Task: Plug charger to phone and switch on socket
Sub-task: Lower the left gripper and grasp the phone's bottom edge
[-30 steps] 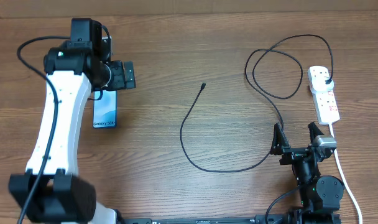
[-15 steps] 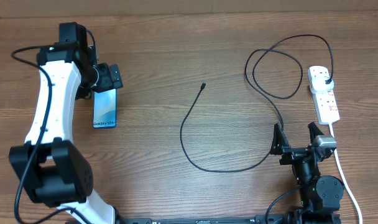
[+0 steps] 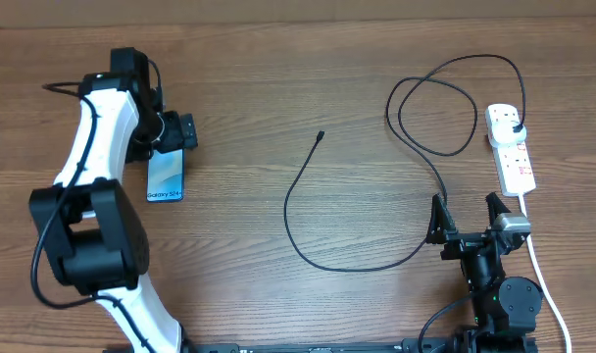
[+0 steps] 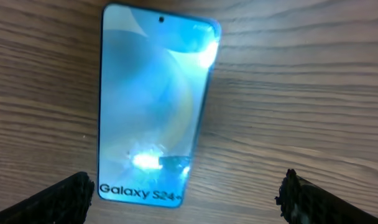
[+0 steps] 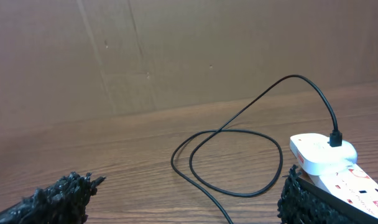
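Note:
The phone's narrow width is spanned by my left gripper's open fingers, and its text end (image 3: 165, 195) is clear. I should lower my fingers next until they are on either side of its long edges (image 3: 183, 169), then close them.
The phone (image 3: 166, 175) lies flat at the left of the table, screen up, blue-white with "Galaxy S24" text. My left gripper (image 3: 180, 132) hovers open over its far end. In the left wrist view the phone (image 4: 155, 99) fills the middle, and the left gripper (image 4: 188, 198) straddles its text end without touching. The charger (image 3: 290, 211), a thin black cable, has its connector tip (image 3: 320, 135) loose at mid-table. Its plug (image 3: 515, 126) sits in the white socket (image 3: 511, 152) at the right. My right gripper (image 3: 467, 218) rests open near the front edge, holding nothing.
The cable loops once (image 3: 430, 108) between mid-table and the socket; the right wrist view shows this loop (image 5: 239, 155) and the socket's end (image 5: 329, 158). The socket's white cord (image 3: 543, 275) runs past the right arm's base. A brown cardboard wall (image 5: 176, 50) stands behind the table.
The left arm has reached down lower over the table, carrying its open gripper a little left and nearer the phone's far end. The right arm, cable and socket have not moved.

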Available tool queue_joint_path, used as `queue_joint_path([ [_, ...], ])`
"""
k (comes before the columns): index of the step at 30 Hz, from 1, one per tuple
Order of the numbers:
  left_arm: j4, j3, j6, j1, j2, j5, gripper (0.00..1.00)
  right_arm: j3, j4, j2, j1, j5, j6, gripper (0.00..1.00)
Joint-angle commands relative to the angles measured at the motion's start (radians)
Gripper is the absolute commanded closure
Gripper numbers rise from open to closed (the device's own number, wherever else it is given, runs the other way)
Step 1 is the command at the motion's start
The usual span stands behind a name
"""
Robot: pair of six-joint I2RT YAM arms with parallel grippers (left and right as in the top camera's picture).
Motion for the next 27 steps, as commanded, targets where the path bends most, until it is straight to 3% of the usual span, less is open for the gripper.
queue_joint_path([
  [1,-0.008,-0.006,0.038,0.006,0.058,-0.072,0.01,-0.010,0.003,-0.010,0.005,0.007,0.003,0.00],
  [15,0.018,-0.010,0.119,0.013,0.158,-0.137,0.00,-0.010,0.003,-0.010,0.005,0.007,0.003,0.00],
  [27,0.092,-0.066,0.120,0.043,0.169,-0.084,0.00,-0.010,0.003,-0.010,0.005,0.007,0.003,0.00],
])
